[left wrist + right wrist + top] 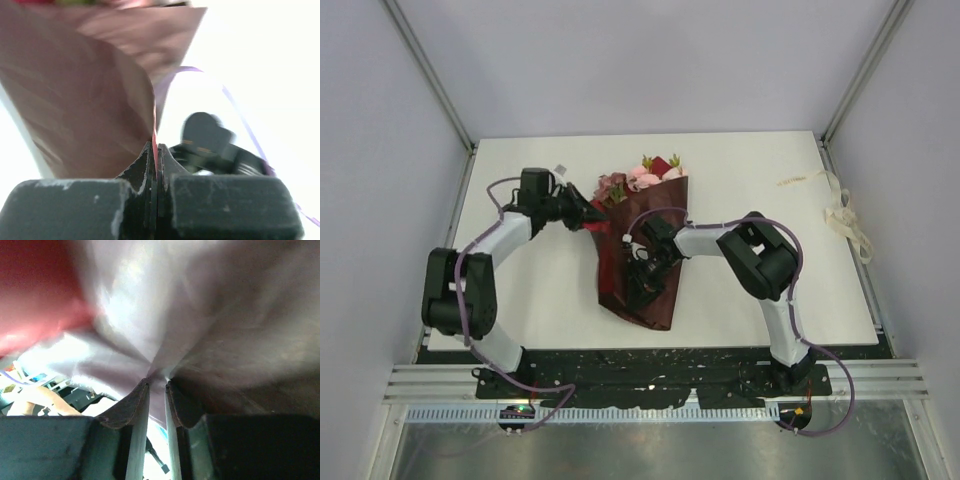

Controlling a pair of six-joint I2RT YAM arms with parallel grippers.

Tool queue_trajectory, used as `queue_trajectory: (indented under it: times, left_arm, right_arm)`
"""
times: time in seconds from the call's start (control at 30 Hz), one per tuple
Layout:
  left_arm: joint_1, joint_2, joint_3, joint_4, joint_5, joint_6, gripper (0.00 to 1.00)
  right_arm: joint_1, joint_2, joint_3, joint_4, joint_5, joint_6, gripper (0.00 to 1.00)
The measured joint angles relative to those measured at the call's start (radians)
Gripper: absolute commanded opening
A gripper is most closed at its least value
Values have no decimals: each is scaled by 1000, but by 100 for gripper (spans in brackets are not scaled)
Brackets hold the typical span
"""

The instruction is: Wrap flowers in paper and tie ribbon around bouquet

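The robot's right gripper is holding the middle of the paper wrap (618,268) where the paper's edge has to cross, so next the right gripper moves outward and to the right while the left gripper folds that edge (597,222) over.
The bouquet lies mid-table: dark maroon paper (658,300) folded around the flowers (646,177), whose pink blooms and green leaves show at its far, wide end. My left gripper (595,216) is at the paper's upper left edge. In the left wrist view the left gripper (155,149) is shut on a thin edge of the paper (75,100). My right gripper (642,278) reaches onto the middle of the wrap. In the right wrist view the right gripper (156,382) pinches a gathered fold of the paper (200,315). The cream ribbon (842,215) lies loose near the table's right edge.
The white table (530,300) is walled in by grey panels on three sides, with a metal rail along the near edge. My right arm (205,135) and its purple cable show beyond the paper in the left wrist view.
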Motion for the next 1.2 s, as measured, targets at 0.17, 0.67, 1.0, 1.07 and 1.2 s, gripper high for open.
queue_trajectory:
  times: [0.17,0.67,1.0,1.07,1.2]
  left_arm:
    - [-51,-190,69,112,86,-77,0]
    - [-71,-140,-22,290,81,-195,72]
    - [74,-314,-333,130,84,-53,90]
    - [72,-342,-383,102,87,-31,86]
    - [71,-399,-422,74,87,-5,73]
  right_arm:
    - [-6,-1,13,-6,13,-38,27]
    - [16,-69,1,-8,120,-127,33]
    - [16,-117,-35,-3,161,-151,32]
    - [16,-131,-44,-8,174,-151,32]
    - [19,-164,-60,-35,208,-153,32]
